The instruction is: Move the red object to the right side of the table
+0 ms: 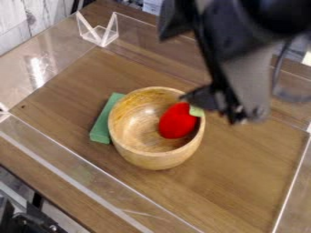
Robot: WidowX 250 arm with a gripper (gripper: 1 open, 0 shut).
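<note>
The red object is next to my gripper's open fingers, which hang over the bowl's rim (202, 107), so next I move in above the bowl and lower them around the red object.
The red object (177, 122), a small matte toy fruit with a green stem, lies inside the wooden bowl (136, 136) near the middle of the table (73, 82). It rests against the bowl's right inner wall. My gripper (216, 103) hangs motion-blurred just above the bowl's right rim, close over the fruit's stem. Its dark fingers (239, 113) look spread apart and open, with nothing between them. The arm's bulk hides the table's back right part.
A green rectangular block (102, 120) sticks out from under the bowl's left side. Clear acrylic walls (73, 173) border the tabletop. A small clear acrylic stand (97, 29) sits at the back left. Bare wood shows right of the bowl.
</note>
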